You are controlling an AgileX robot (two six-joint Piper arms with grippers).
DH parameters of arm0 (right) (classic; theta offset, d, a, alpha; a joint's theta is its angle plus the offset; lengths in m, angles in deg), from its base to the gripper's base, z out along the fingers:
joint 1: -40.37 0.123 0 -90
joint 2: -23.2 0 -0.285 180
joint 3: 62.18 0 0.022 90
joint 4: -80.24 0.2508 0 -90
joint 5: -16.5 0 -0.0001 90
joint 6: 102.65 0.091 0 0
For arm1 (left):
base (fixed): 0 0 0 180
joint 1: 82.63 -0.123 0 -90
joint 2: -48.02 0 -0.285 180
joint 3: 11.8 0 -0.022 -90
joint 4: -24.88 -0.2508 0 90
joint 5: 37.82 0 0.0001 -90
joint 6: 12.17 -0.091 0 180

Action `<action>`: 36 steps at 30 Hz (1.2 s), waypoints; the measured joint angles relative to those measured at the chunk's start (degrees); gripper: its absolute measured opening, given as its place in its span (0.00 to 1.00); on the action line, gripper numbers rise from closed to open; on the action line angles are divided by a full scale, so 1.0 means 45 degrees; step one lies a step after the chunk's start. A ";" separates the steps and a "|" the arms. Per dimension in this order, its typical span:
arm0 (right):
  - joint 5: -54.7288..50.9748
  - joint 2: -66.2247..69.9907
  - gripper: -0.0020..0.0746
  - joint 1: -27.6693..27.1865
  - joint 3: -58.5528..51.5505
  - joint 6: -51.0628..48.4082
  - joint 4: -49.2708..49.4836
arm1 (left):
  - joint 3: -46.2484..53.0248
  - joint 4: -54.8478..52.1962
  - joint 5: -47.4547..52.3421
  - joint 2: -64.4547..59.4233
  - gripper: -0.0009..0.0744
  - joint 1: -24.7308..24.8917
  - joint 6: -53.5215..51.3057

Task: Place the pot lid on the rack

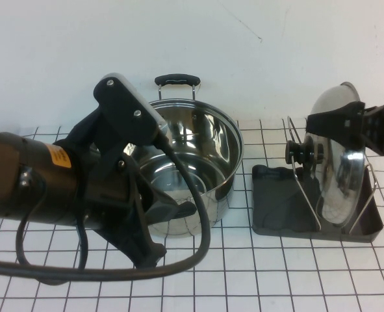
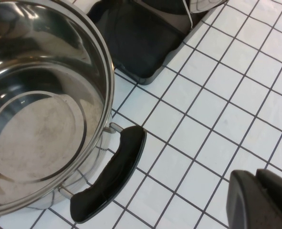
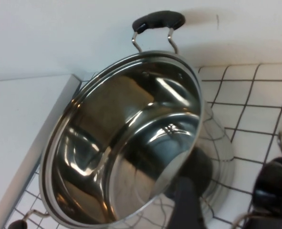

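Observation:
The pot lid is standing on its edge between the rack's wire hoops, so my right gripper should keep moving back from the lid's rim (image 1: 351, 93) until its fingers are clear.
The shiny steel pot lid (image 1: 340, 175) stands on edge between the rack's wire hoops (image 1: 308, 195), its black knob (image 1: 304, 153) facing the pot. The rack's dark grey tray (image 1: 276, 208) lies at the right and also shows in the left wrist view (image 2: 136, 43). My right gripper (image 1: 323, 121) reaches in from the right and is open at the lid's upper rim. In the right wrist view one finger (image 3: 186, 202) lies in front of the pot's mirror surface (image 3: 217, 157). My left gripper (image 1: 149, 250) is shut and empty above the tiles in front of the pot; its fingers (image 2: 260, 200) are together.
The deep steel pot (image 1: 192, 156) with two black handles stands left of the rack, uncovered; its near handle (image 2: 112, 176) lies close to my left gripper. The checked tile table (image 1: 276, 273) extends in front. A white wall (image 1: 243, 58) stands behind.

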 joint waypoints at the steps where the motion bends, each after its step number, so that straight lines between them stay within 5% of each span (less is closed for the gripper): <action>1: -0.0228 0.0000 0.65 -0.0269 0.0000 0.0134 -0.0168 | 0.0000 0.0000 0.0012 0.0000 0.01 0.0000 0.0000; 8: -0.1554 0.0000 0.65 -0.1381 0.0000 0.0632 -0.0806 | 0.0000 0.0027 0.0013 0.0000 0.01 0.0000 0.0000; 24: -0.2145 -0.0166 0.65 -0.1896 0.0000 0.0703 -0.1378 | 0.0000 0.0074 -0.0036 0.0000 0.01 0.0000 0.0027; 36: -0.3975 -0.1897 0.65 -0.4238 0.0000 0.0878 -0.1875 | 0.0000 0.0077 -0.0267 0.0025 0.01 0.0000 -0.0117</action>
